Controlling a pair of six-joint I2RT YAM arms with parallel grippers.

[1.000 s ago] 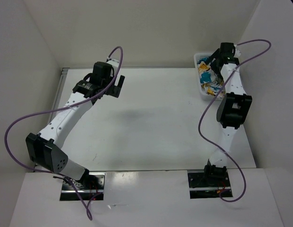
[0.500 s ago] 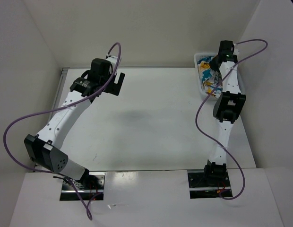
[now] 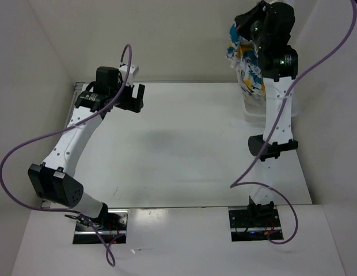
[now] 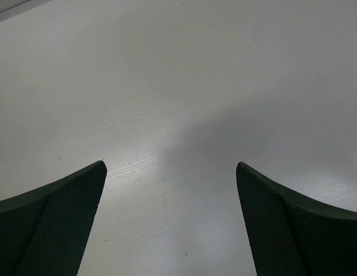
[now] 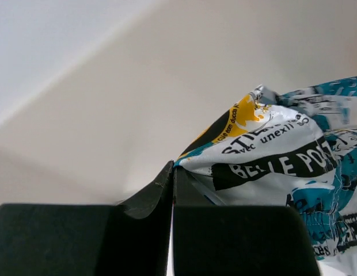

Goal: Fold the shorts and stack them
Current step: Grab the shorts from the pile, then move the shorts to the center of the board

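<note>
The shorts hang bunched [image 3: 248, 68] from a corner in my right gripper, so I need to lay them across the tabletop [image 3: 168, 131] so that my left gripper can take hold of another edge.
The shorts [image 3: 246, 60] are white fabric with a teal, yellow and black print. They hang in the air at the back right, pinched by a corner in my right gripper [image 3: 243, 24], which is raised high. In the right wrist view its jaws are pressed together at the tips [image 5: 174, 168], and the shorts [image 5: 282, 155] trail off to the right from them. My left gripper [image 3: 135, 99] hovers at the back left of the table, open. Only bare tabletop shows between its fingers in the left wrist view [image 4: 171, 167].
A white mesh basket [image 3: 251, 113] stands at the back right of the table [image 3: 184, 144], under the hanging shorts and partly hidden by the right arm. Walls close in the table at the back and on both sides.
My right gripper shut on the shorts in the basket and rose steeply, pulling them up out of it. My left arm drifted slightly left and back, still open.
</note>
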